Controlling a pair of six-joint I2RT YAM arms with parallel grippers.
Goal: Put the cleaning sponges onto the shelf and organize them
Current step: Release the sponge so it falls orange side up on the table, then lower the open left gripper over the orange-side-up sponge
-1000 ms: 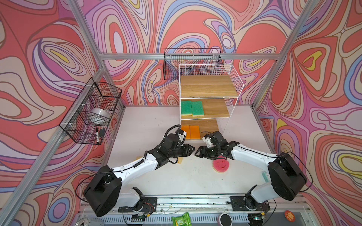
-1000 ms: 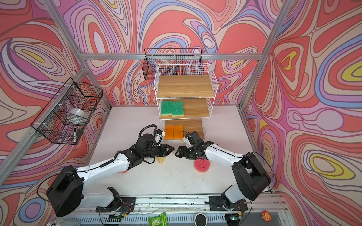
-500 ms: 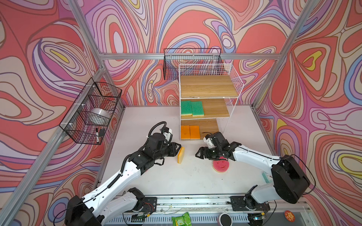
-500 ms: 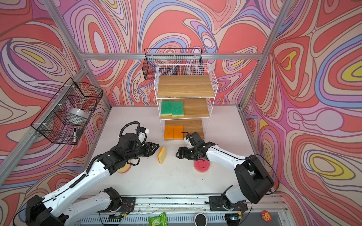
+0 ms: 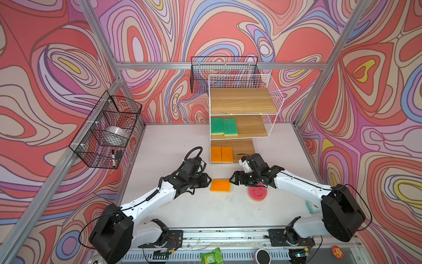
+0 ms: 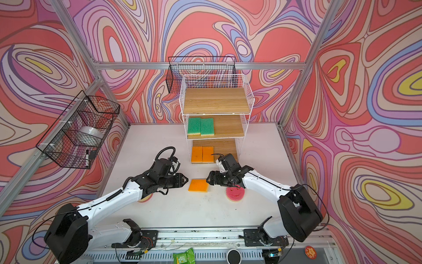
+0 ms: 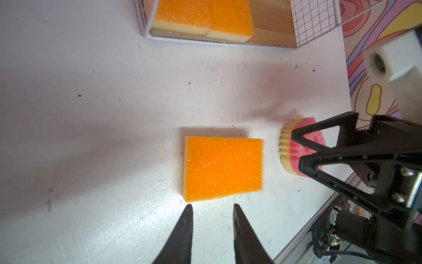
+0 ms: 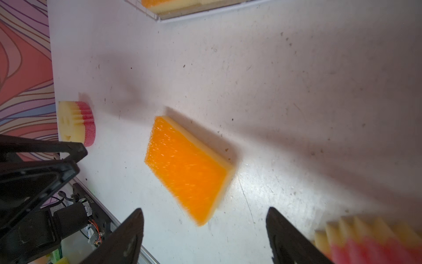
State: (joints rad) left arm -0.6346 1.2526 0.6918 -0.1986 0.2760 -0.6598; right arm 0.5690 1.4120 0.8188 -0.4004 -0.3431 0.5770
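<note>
The robot's left gripper should close and push the orange sponge's near corner (image 5: 212, 190) to turn the sponge for the right gripper, because the orange sponge (image 5: 220, 185) lies crosswise to the bottom board's sponges.
An orange-faced cleaning sponge (image 5: 220, 185) (image 6: 198, 185) lies flat on the white table between my two grippers. My left gripper (image 5: 209, 180) (image 7: 212, 206) points at its left edge, jaws a little apart and empty. My right gripper (image 5: 231, 179) (image 8: 204, 209) stands wide open just right of it, empty. A round pink smiley sponge (image 5: 257, 194) lies under the right wrist. Another pink-and-yellow round one (image 6: 145, 199) (image 8: 75, 123) peeks out beneath the left arm. The shelf (image 5: 243, 102) holds two green sponges (image 5: 223, 126) on its middle board and two orange ones (image 5: 221, 154) on the bottom board.
Black wire baskets hang on the left wall (image 5: 107, 130) and behind the shelf (image 5: 223, 66). A green packet (image 5: 210, 256) lies at the front rail. A small teal item (image 5: 311, 206) sits beside the right arm's base.
The orange sponge, mostly hidden below the left gripper a second ago, stood on edge and now lies flat. The left arm pulled back, then returned to it. The right jaws stayed wide open.
</note>
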